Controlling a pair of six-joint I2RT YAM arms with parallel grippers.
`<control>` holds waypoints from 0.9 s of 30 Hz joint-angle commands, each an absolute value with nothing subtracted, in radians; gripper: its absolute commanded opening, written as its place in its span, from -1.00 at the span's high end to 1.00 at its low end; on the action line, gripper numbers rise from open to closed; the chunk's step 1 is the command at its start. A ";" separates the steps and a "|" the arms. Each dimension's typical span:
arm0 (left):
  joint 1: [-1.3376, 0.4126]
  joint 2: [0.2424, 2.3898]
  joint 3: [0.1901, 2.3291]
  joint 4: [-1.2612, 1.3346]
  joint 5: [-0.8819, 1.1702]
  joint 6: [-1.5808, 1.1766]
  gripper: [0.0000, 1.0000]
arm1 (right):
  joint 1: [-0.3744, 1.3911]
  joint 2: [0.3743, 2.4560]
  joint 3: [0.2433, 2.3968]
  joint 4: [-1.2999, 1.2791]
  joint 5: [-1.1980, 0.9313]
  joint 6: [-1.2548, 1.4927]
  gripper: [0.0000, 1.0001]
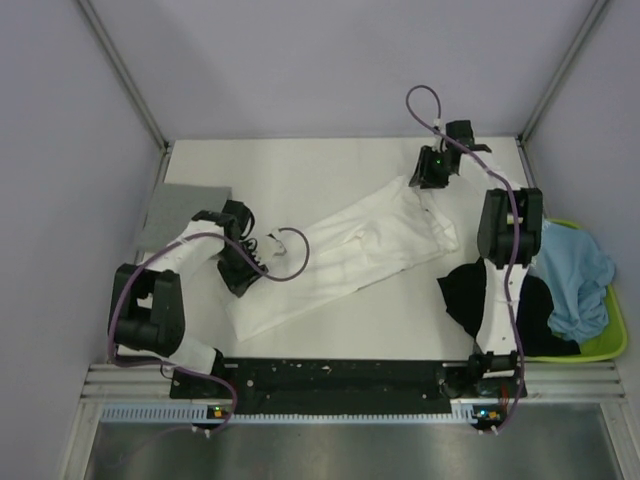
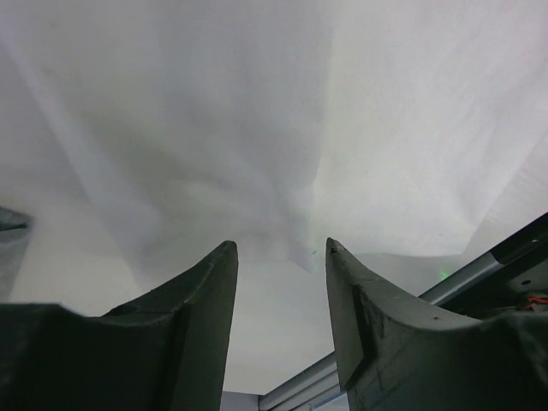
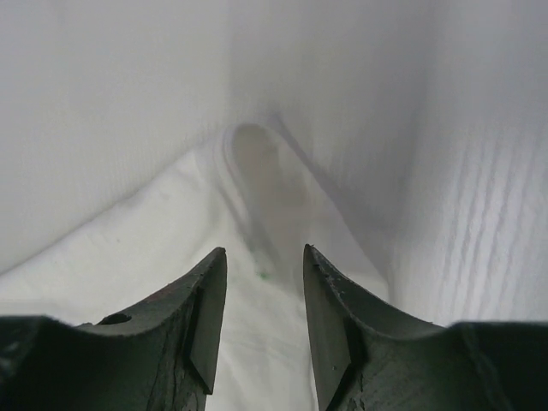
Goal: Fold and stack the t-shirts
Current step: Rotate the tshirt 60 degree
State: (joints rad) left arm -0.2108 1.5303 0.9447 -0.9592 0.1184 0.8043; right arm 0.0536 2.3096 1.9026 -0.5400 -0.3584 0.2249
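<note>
The white t-shirt (image 1: 335,262) lies at a slant across the table, so the robot should turn it straighter before the left gripper grabs its near end (image 1: 250,318) for the fold.
A white t-shirt (image 1: 350,250) lies spread diagonally across the table, from the near left to the far right. My left gripper (image 1: 246,278) is open and empty at the shirt's near-left end. In the left wrist view (image 2: 279,244) the cloth's edge (image 2: 291,171) lies just past the fingertips, with bare table between the jaws. My right gripper (image 1: 428,180) is open at the shirt's far-right corner. In the right wrist view (image 3: 265,250) it hovers over white cloth (image 3: 128,257) with a raised fold (image 3: 257,171) ahead. A grey shirt (image 1: 185,208) lies folded at the far left.
A black shirt (image 1: 470,290) spills from the lime-green tray (image 1: 612,340) at the right, with a light blue shirt (image 1: 575,265) piled in it. White walls stand round the table. A metal rail (image 1: 350,375) runs along the near edge.
</note>
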 commanded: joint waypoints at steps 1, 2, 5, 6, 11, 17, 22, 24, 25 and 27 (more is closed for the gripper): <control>-0.198 1.474 1.067 -1.071 0.187 0.801 -0.02 | 0.046 2.005 1.781 -0.525 -0.235 0.190 0.17; -0.192 1.476 1.083 -1.074 0.187 0.796 -0.02 | 0.048 1.949 1.720 -0.529 -0.197 0.196 0.17; -0.157 1.500 1.112 -1.052 0.184 0.782 0.17 | 0.049 1.815 1.515 -0.564 -0.156 0.268 0.24; -0.144 1.514 1.118 -1.037 0.176 0.775 0.29 | 0.048 1.786 1.447 -0.571 -0.181 0.300 0.35; -0.091 1.629 1.164 -0.953 0.083 0.735 0.49 | 0.081 1.684 1.191 -0.571 -0.232 0.356 0.78; -0.075 1.667 1.140 -0.844 0.014 0.736 0.51 | 0.075 1.782 1.146 -0.568 -0.137 0.354 0.85; -0.167 1.638 1.001 -0.850 0.031 0.762 0.50 | 0.055 1.971 1.333 -0.633 -0.083 0.322 0.88; -0.225 1.603 0.918 -0.842 0.037 0.788 0.48 | 0.049 2.055 1.487 -0.696 -0.054 0.302 0.88; -0.259 1.588 0.872 -0.839 0.037 0.793 0.48 | 0.046 2.124 1.565 -0.725 -0.049 0.293 0.89; -0.352 1.568 0.830 -0.850 0.052 0.788 0.47 | 0.032 2.239 1.755 -0.805 -0.073 0.281 0.88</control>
State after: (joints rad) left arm -0.2264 1.6299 0.9348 -0.8242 0.0071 0.7692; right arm 0.0597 2.0472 1.4971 -0.7452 -0.1566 0.3286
